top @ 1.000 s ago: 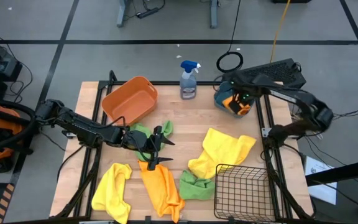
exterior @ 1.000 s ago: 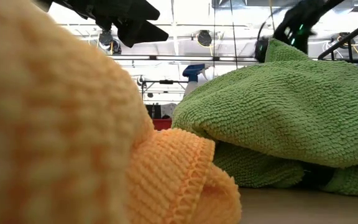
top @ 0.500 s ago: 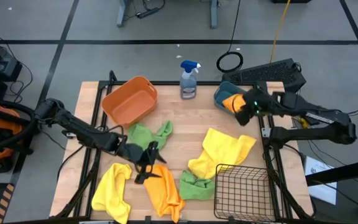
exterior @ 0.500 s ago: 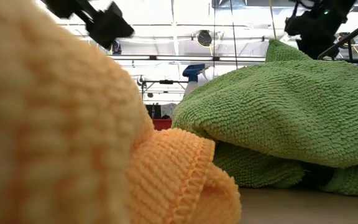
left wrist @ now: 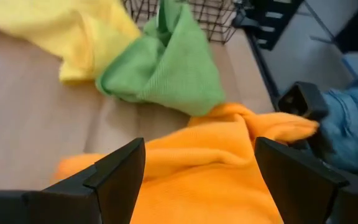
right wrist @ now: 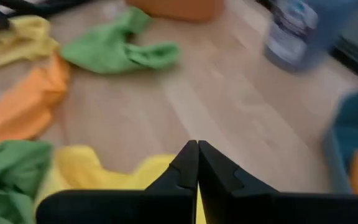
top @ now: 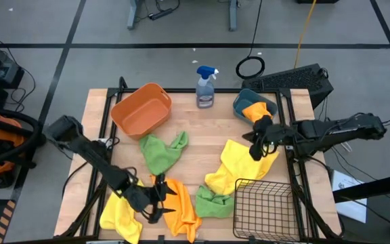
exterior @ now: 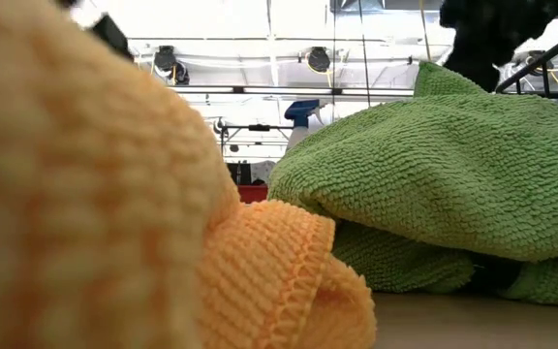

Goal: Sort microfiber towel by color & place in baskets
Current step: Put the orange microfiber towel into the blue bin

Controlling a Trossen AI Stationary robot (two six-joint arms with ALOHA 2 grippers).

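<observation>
The green towel beside the wire basket only touches the edge of the orange towel, so I expect the orange towel to come away by itself when the robot lifts it.
My left gripper is open, low over the orange towel near the table's near edge, one finger on each side of its far end. My right gripper is shut, above the far edge of the big yellow towel. A green towel lies mid-table and a second green towel sits beside the wire basket. Another yellow towel lies near left. An orange towel lies in the teal bin. The orange tub holds nothing. My left gripper stands open over the orange towel's far end, fingers slanting down from the table's left. Whether the fingers touch the cloth, I cannot tell.
A spray bottle stands at the far edge between tub and bin. In the low view the orange towel and the green towel fill the foreground. Bare wood shows mid-table between the towels.
My left gripper has moved from the mid-table green towel toward the near edge and now sits over the orange towel. My right gripper has drawn out of the teal bin, leaving an orange towel in it, and has moved toward the near edge, over the big yellow towel.
</observation>
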